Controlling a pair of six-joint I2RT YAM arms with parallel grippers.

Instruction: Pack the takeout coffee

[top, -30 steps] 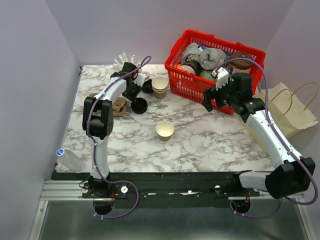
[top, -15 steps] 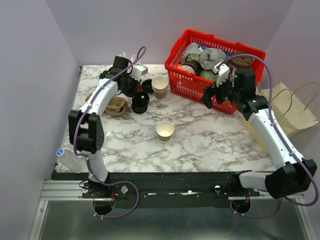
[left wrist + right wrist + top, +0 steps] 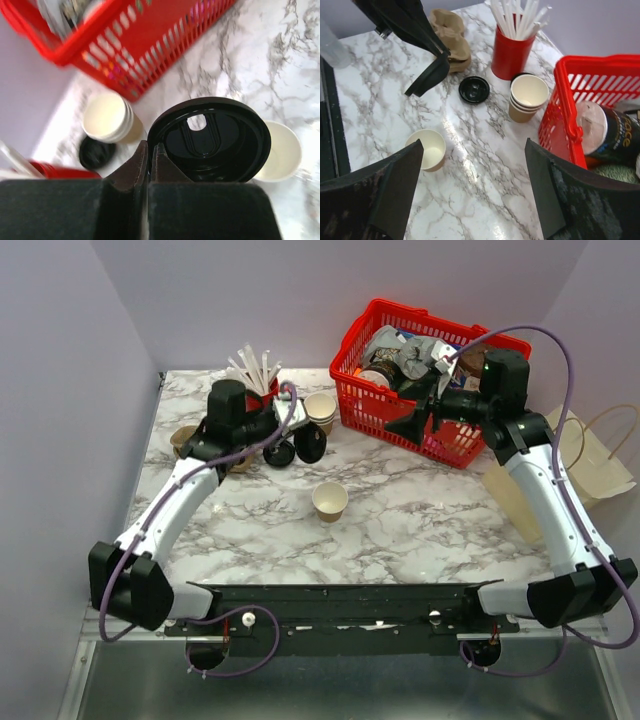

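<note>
My left gripper holds the black lid tilted point(image 3: 312, 444) by its rim. Next, I hand the lid's free side point(image 3: 321, 446) to my right gripper before I put the lid on the cup.
The takeout coffee cup point(image 3: 330, 500) stands upright and lidless mid-table; its pale inside shows in both wrist views point(image 3: 282, 160) point(image 3: 427, 150). My left gripper point(image 3: 297, 445) point(image 3: 150, 147) is shut on the rim of a black round lid point(image 3: 310, 445) point(image 3: 210, 140) point(image 3: 427, 77). It holds the lid tilted in the air, behind and left of the cup. My right gripper point(image 3: 405, 427) point(image 3: 472, 145) hangs open with nothing between its fingers, in front of the red basket point(image 3: 455, 445) and right of the cup.
A second black lid point(image 3: 280, 453) point(image 3: 474, 89) lies on the marble beside a stack of cream cups point(image 3: 320, 412) point(image 3: 527, 97). A red cup of straws point(image 3: 258, 380), a cardboard carrier point(image 3: 451, 40) and a paper bag point(image 3: 590, 465) are also here.
My left arm has drawn back from the lids by the straw cup and swung right, carrying a black lid. The right gripper rose and turned left along the basket's front.
</note>
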